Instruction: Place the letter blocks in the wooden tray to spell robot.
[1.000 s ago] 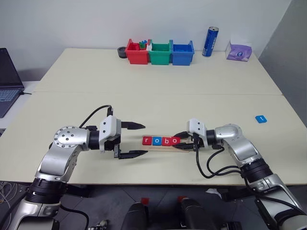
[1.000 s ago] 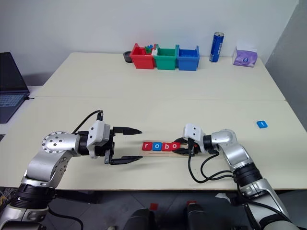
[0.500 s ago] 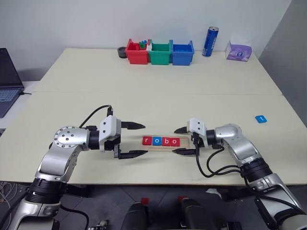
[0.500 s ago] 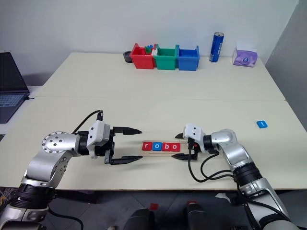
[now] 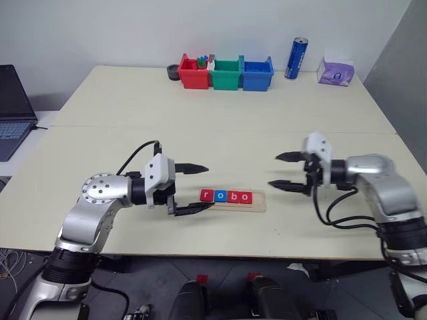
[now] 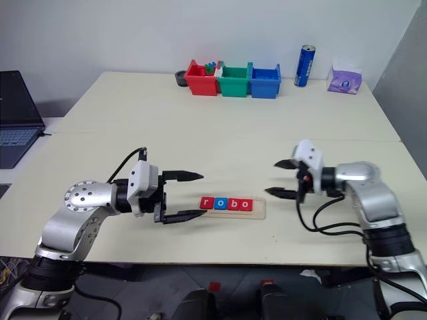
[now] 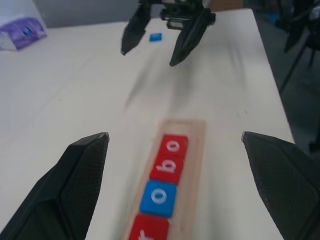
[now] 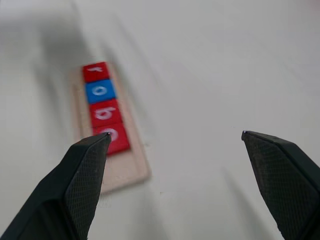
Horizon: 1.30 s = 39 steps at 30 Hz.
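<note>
The tray's red o (image 5: 259,203) has space after it and the loose blue block (image 7: 156,37) lies clear, so my right gripper should keep going to that block and close around its sides.
The wooden tray (image 5: 259,202) lies near the table's front edge. In it sit four letter blocks in a row: red r (image 5: 207,195), blue o (image 5: 220,196), red b (image 5: 233,197) and red o (image 5: 246,197). The tray's right end is bare wood. A blue letter block (image 7: 156,36) lies flat on the table far beyond my right gripper in the left wrist view. My left gripper (image 5: 209,187) is open and empty, level, just left of the tray's left end. My right gripper (image 5: 273,171) is open and empty, raised above the table to the right of the tray.
Red (image 5: 193,73), green (image 5: 225,75) and blue (image 5: 257,75) bins stand in a row at the table's far edge. A dark round object (image 5: 173,71) sits beside them. A blue can (image 5: 294,59) and a purple tissue pack (image 5: 335,71) stand at the far right. A laptop (image 5: 12,110) lies at the far left.
My right gripper opened, let go of the red o at the row's right end, then drew back to the right and up. My left gripper edged slightly toward the tray.
</note>
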Each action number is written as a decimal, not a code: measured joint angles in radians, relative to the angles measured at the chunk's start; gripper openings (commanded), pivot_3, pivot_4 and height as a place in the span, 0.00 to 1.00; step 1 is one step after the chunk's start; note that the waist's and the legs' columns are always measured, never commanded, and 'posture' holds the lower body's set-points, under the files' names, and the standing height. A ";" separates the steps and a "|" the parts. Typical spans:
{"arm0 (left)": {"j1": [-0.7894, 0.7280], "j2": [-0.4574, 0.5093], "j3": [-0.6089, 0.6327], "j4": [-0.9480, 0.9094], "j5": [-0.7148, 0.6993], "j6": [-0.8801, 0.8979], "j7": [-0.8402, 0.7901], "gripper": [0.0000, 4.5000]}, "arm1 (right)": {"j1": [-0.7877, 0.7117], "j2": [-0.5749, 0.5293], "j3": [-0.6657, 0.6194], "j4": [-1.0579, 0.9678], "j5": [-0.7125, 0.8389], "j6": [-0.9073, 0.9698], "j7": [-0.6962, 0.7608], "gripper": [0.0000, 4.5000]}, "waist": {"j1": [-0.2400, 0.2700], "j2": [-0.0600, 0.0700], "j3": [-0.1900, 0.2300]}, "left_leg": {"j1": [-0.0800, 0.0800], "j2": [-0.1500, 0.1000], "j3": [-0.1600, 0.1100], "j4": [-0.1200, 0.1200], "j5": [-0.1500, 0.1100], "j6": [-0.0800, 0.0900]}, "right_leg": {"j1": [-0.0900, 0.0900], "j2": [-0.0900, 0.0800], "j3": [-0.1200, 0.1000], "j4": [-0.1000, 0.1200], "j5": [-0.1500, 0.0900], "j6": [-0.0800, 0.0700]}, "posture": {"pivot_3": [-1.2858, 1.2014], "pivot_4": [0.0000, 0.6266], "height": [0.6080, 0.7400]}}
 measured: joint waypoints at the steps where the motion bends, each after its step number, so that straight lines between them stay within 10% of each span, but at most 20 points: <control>1: -0.015 -0.015 -0.010 -0.004 0.010 0.006 0.020 1.00 | 0.019 -0.006 -0.017 0.000 -0.004 0.003 -0.027 0.99 | -0.002 0.000 0.000 | 0.000 0.000 0.000 0.000 0.000 0.000 | 0.000 0.000 0.000 0.000 0.000 0.000 | 0.52 0.24 1.00; 13: -0.231 -0.389 -0.251 0.162 0.177 0.048 0.254 1.00 | 0.075 0.018 -0.202 0.325 -0.164 -0.083 -0.552 0.99 | -0.011 0.001 0.000 | 0.003 0.000 0.003 -0.001 0.000 0.000 | 0.000 0.002 0.004 0.001 0.001 0.001 | 0.52 0.24 1.00; 36: -0.328 -0.537 -0.307 0.309 0.256 0.019 0.291 1.00 | -0.183 0.008 -0.208 0.883 -0.154 -0.227 -0.592 0.99 | -0.009 0.001 0.000 | 0.002 -0.001 0.004 -0.001 0.000 0.000 | 0.001 0.001 0.005 0.001 0.001 0.000 | 0.52 0.24 1.00; 39: -0.328 -0.532 -0.307 0.309 0.256 0.019 0.279 1.00 | -0.187 0.011 -0.219 0.884 -0.141 -0.203 -0.602 0.86 | -0.009 0.001 0.000 | 0.002 -0.001 0.004 -0.001 0.000 0.000 | 0.001 0.001 0.005 0.001 0.001 0.000 | 0.52 0.24 1.00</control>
